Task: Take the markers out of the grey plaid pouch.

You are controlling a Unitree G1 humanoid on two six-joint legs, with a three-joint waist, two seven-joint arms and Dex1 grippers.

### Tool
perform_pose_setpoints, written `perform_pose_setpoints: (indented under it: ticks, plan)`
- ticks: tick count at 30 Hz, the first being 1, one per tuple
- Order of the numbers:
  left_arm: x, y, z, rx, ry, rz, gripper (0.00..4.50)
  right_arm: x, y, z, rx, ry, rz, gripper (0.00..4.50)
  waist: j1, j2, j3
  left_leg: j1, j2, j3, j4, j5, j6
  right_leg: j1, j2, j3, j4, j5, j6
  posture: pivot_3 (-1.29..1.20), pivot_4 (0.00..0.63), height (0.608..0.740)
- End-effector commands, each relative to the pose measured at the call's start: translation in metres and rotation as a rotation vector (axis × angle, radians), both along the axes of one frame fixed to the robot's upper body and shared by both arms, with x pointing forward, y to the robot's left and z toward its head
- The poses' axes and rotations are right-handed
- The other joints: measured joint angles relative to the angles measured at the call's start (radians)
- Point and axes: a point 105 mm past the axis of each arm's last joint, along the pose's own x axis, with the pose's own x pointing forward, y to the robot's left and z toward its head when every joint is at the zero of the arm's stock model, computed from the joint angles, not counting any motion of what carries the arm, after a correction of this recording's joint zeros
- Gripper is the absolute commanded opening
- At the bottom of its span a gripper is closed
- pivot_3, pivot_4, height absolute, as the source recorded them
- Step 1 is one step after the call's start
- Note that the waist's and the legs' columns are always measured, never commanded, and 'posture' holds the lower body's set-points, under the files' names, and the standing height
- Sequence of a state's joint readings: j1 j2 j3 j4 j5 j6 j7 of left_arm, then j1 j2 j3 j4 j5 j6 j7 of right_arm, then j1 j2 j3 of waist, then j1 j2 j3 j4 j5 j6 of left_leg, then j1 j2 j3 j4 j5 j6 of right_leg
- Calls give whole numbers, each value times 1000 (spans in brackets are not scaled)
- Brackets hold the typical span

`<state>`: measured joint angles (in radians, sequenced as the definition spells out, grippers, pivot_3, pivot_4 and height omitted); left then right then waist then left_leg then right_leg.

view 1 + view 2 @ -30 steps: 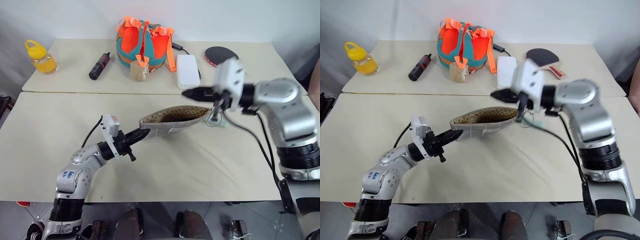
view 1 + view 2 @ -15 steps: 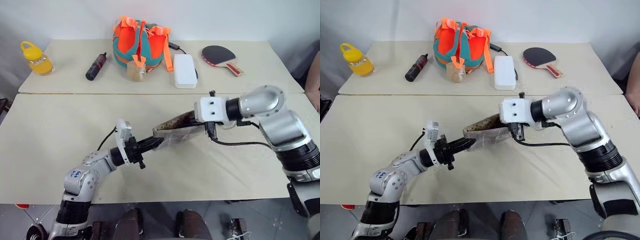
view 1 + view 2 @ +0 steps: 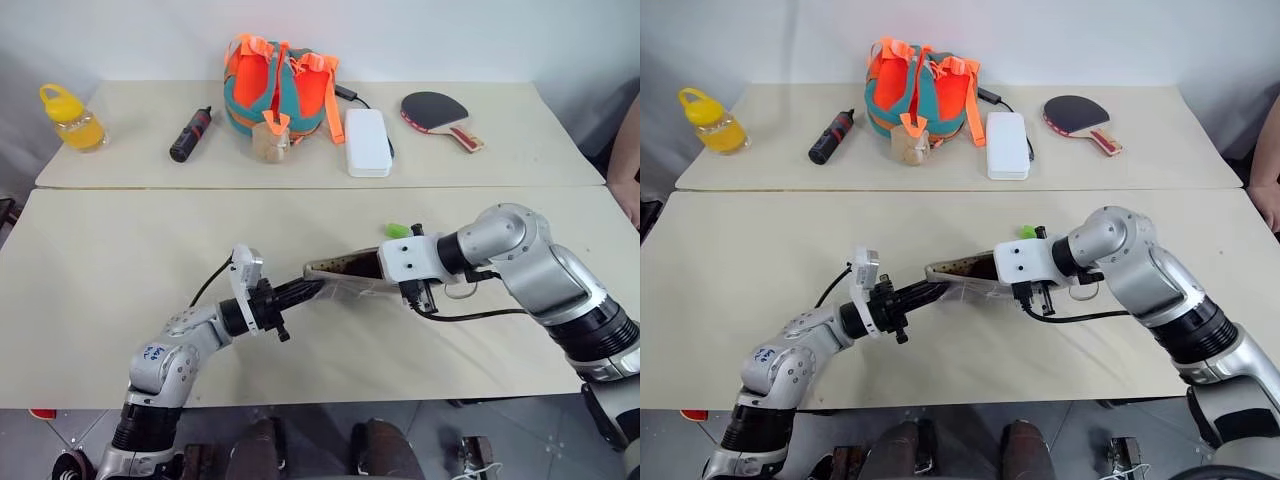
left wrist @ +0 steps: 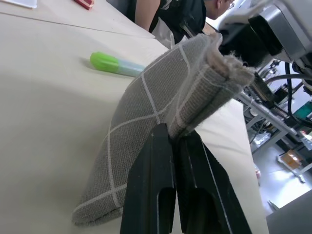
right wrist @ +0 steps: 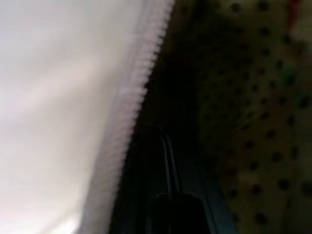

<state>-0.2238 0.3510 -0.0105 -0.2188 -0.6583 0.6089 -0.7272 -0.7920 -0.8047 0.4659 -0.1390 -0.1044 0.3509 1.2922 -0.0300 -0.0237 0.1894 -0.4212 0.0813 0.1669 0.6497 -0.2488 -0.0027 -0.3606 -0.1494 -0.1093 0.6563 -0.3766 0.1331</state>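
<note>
My right gripper's fingers are closed on each other beside the zipper [image 5: 139, 95]. I should open them deeper inside the pouch [image 5: 187, 73] and close them around a marker before I lift.
The grey plaid pouch [image 3: 345, 272] hangs just above the near table, mouth open and speckled lining showing. My left gripper [image 3: 303, 291] is shut on the pouch's left end; in the left wrist view its fingers [image 4: 161, 161] pinch the folded fabric edge [image 4: 195, 92]. My right gripper [image 5: 163, 134] reaches down into the pouch's mouth from the right, fingers together, between the zipper [image 5: 131, 92] and the dotted lining [image 5: 253, 122]; whether it holds anything is hidden. A bright green marker [image 3: 400, 230] lies on the table just behind the pouch. A faint red streak [image 5: 292, 14] shows deep inside.
On the far table stand an orange-and-teal bag [image 3: 283, 85], a black-and-red cylinder [image 3: 190, 135], a yellow bottle [image 3: 68, 118], a white box [image 3: 368, 142] and a paddle [image 3: 440, 112]. A person's arm [image 3: 627, 170] shows at the right edge.
My right gripper came down from above the pouch's right end and pushed into its mouth. The pouch sank lower and flatter; my left gripper kept its hold and drifted slightly right.
</note>
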Motion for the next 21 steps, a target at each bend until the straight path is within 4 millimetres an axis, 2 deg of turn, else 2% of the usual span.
perform_pose_setpoints:
  ticks: [1, 5, 6, 8, 12, 17, 21]
  plan:
    - [-2, -1, -3, 17, -10, -1, 0, 5, 6, 1, 16, -44, 2, 54, 0, 0, 0, 0, 0, 0, 0, 0, 0, 0, 0, 0, 0, 0, 0, 0, 150, 740]
    - [-1, -1, -3, 20, -20, 0, 0, 10, 15, 9, 73, -58, 1, 54, -1, 0, 0, 0, 0, 0, -1, 0, 0, 0, 0, 0, 1, 0, 0, 0, 150, 740]
    - [-1, -1, -2, 18, -19, 2, 0, 11, 14, 9, 72, -61, 0, 207, -1, 0, 0, 0, 0, 0, -1, 0, 0, -1, 0, 0, 0, 0, 0, 0, 150, 740]
    - [0, -1, -2, 9, -15, 6, 0, 14, 13, 8, 74, -74, -8, 609, 0, 0, 0, 0, 0, 0, -1, 0, 0, 0, 0, 0, 0, 0, 0, 0, 150, 740]
    - [2, 2, 0, -45, 25, 23, 0, 16, 15, 11, 83, -92, -6, 1916, -1, 0, 0, 0, 0, 0, -1, 0, 0, 0, 0, 0, 0, 0, 0, 0, 150, 740]
    - [2, 0, -1, -55, 55, 3, 0, 18, 16, 8, 94, -74, -10, 1916, -1, 0, 0, 0, 0, 0, -1, 0, 0, 0, 0, 0, 0, 0, 0, 0, 150, 740]
    - [6, 0, 0, -42, 37, 8, 0, 20, 13, -1, 70, -61, -15, 1916, -1, 0, 0, 0, 0, 0, -1, 0, 0, 0, 0, 0, 0, 0, 0, 0, 150, 740]
